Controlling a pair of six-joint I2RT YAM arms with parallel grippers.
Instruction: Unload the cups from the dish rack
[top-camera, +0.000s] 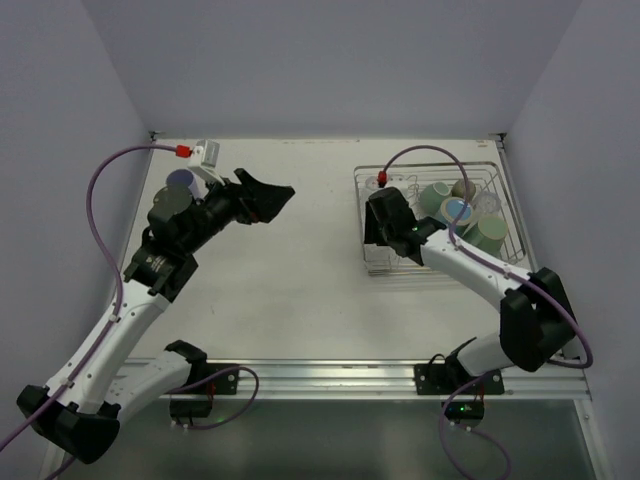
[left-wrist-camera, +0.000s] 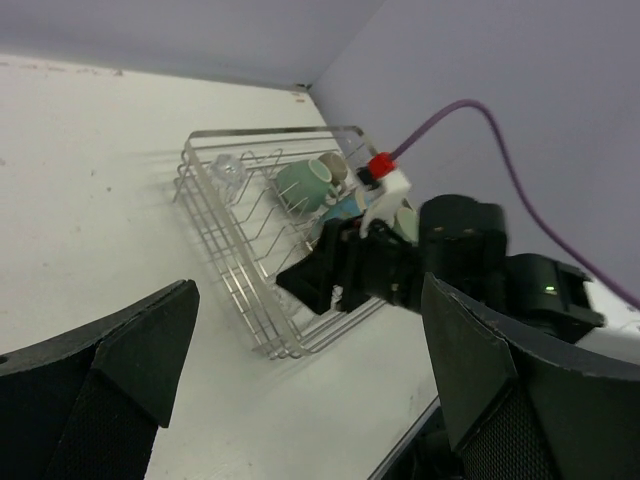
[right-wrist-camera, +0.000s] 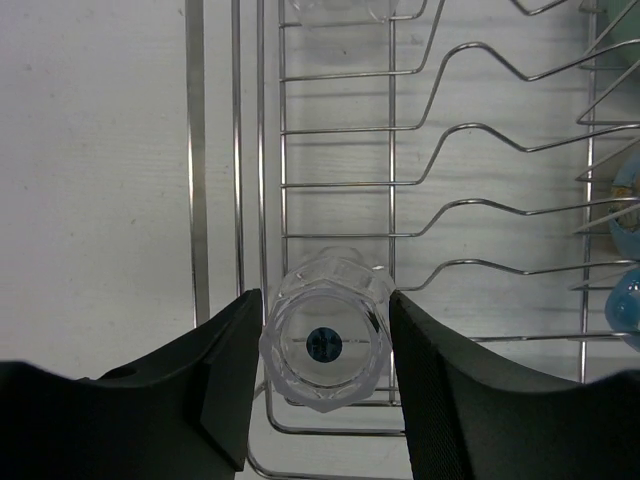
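I should hand the clear glass cup (right-wrist-camera: 325, 345) to my left gripper, because my right gripper holds it far from the open space beside the lavender cup.
The silver wire dish rack (top-camera: 505, 215) stands at the back right. Inside it, my right gripper (right-wrist-camera: 322, 335) is shut on a clear glass cup (right-wrist-camera: 325, 345) that lies in the rack's near left corner, with a finger against each side of the cup. Further in sit a pale green mug (top-camera: 435, 195), a blue cup (top-camera: 458, 210), a teal cup (top-camera: 488, 235) and a small olive-brown cup (top-camera: 463, 188). A lavender cup (top-camera: 181, 180) stands on the table at the back left. My left gripper (top-camera: 270, 200) hangs open over the table, holding nothing.
A second clear glass (left-wrist-camera: 228, 172) sits in the rack's far left corner. The rack's zigzag dividers (right-wrist-camera: 480, 130) run to the right of the held cup. Walls close in the table at the back and on both sides.
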